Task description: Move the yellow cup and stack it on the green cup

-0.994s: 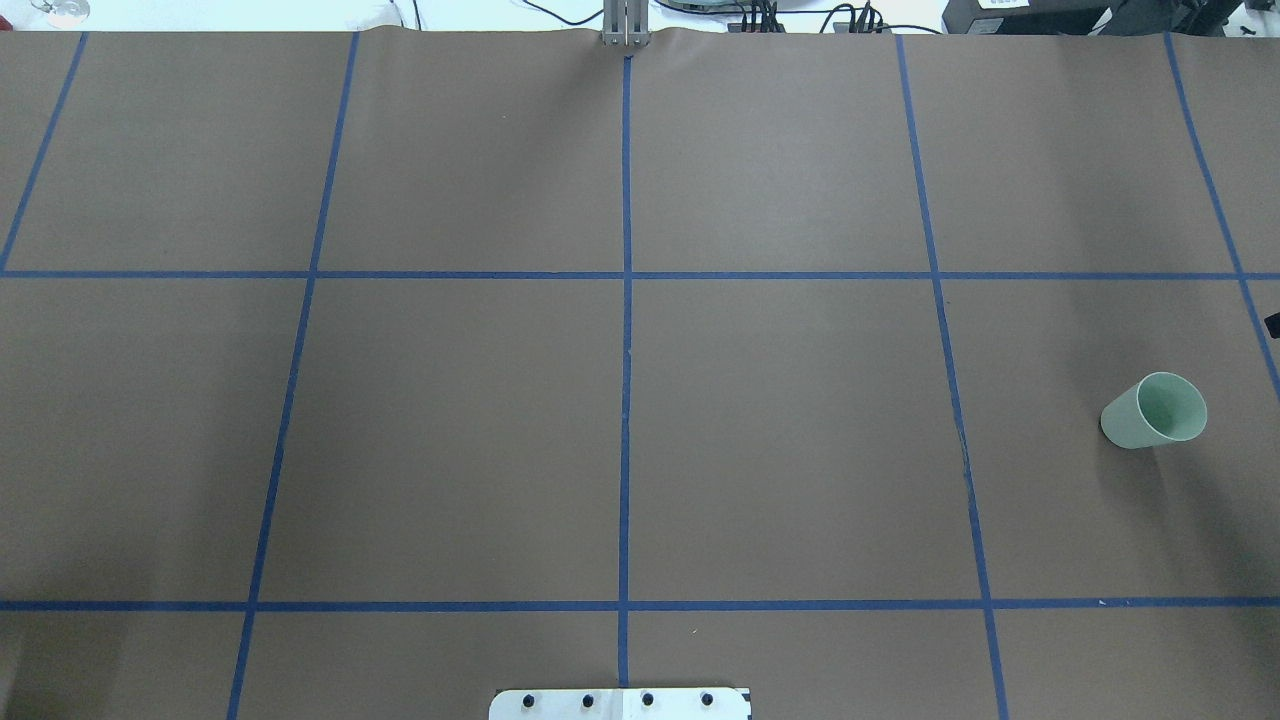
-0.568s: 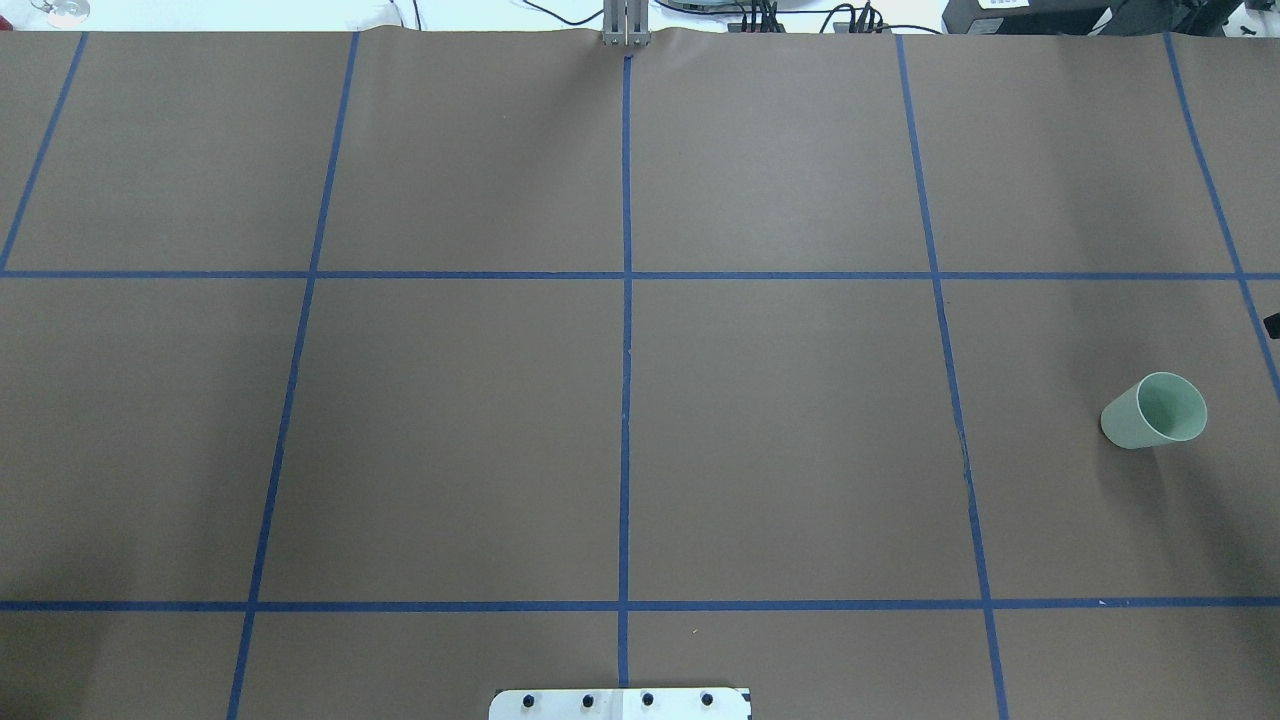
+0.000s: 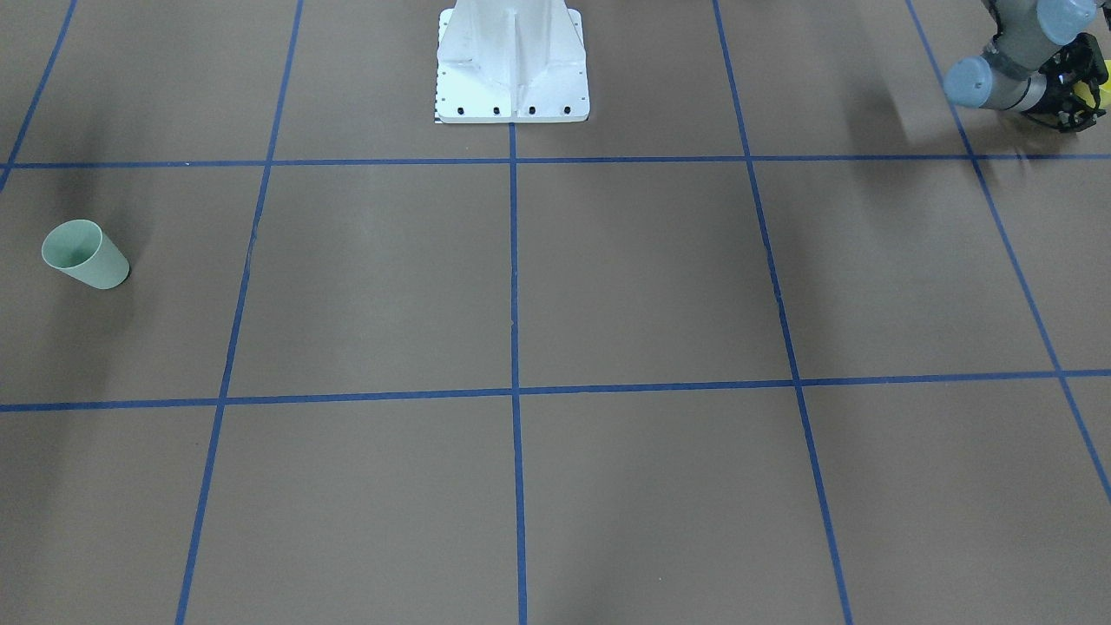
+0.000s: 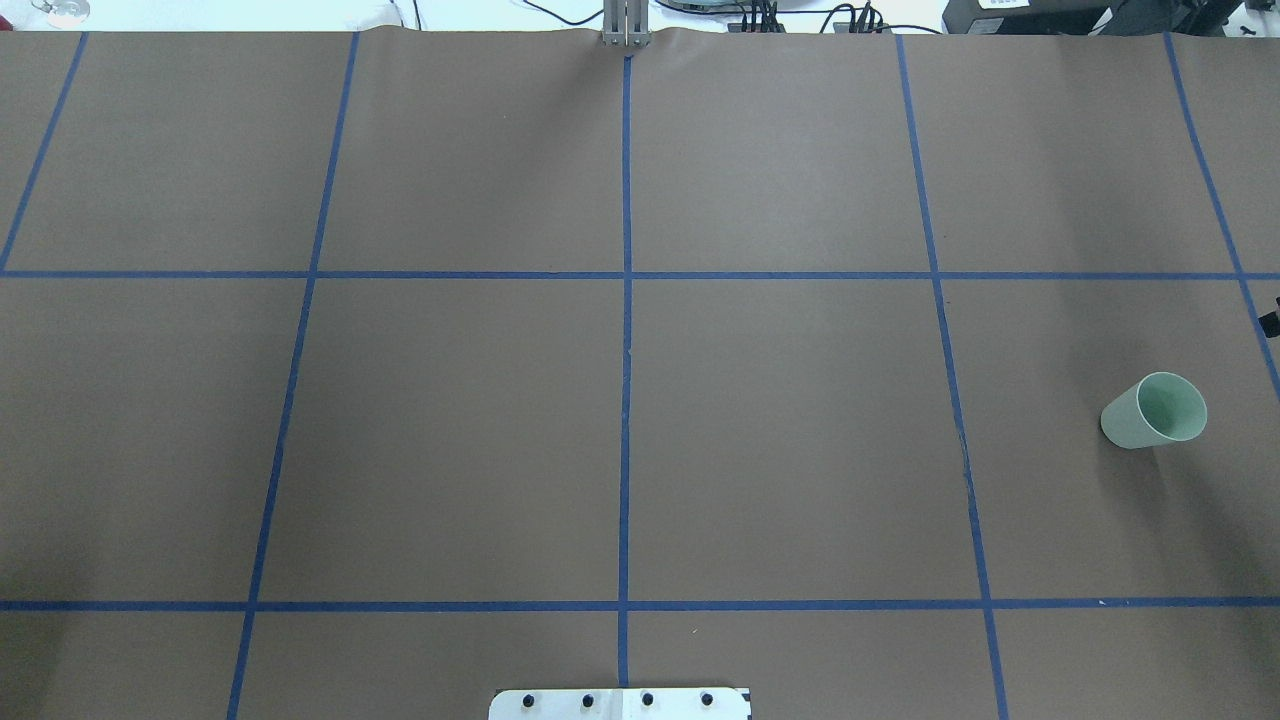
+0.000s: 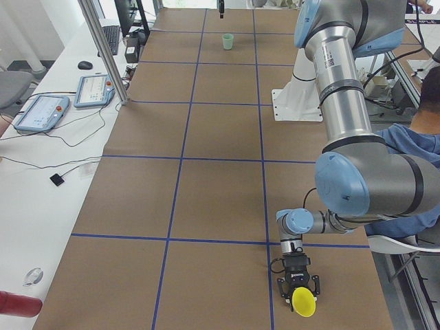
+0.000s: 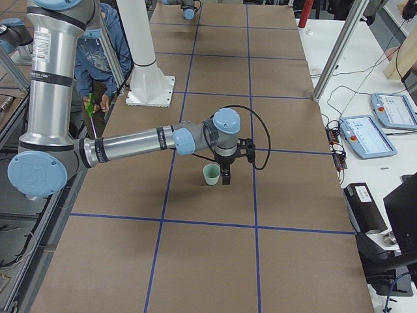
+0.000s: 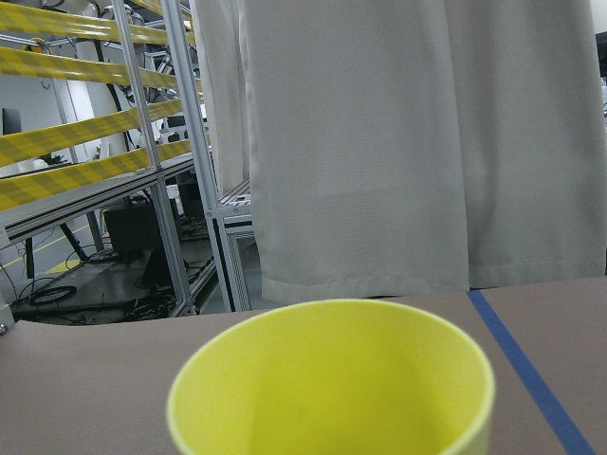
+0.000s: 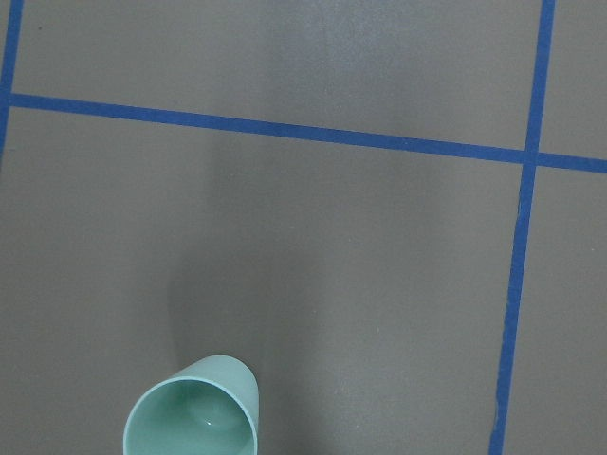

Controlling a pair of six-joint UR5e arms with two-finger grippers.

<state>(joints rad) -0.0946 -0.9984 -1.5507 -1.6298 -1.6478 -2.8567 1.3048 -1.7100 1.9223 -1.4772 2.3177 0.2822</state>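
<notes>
The yellow cup is far from the green cup, so next my left gripper swings the yellow cup around to the table's middle to meet my right gripper.
The yellow cup stands upright at the table's left end, near the robot's side. My left gripper lies low and level with its fingers on either side of the cup, still open around it. The cup fills the bottom of the left wrist view and peeks out past the gripper in the front view. The green cup stands upright at the far right of the table. My right gripper points down just beside it. I cannot tell whether it is open or shut. The right wrist view shows the green cup from above.
The brown table has a grid of blue tape lines. The robot's white base is at the near middle edge. A metal post and tablets stand on the side bench. A person sits by the left arm.
A black bit of the right gripper at the overhead view's right edge has shifted slightly. The green cup has not moved.
</notes>
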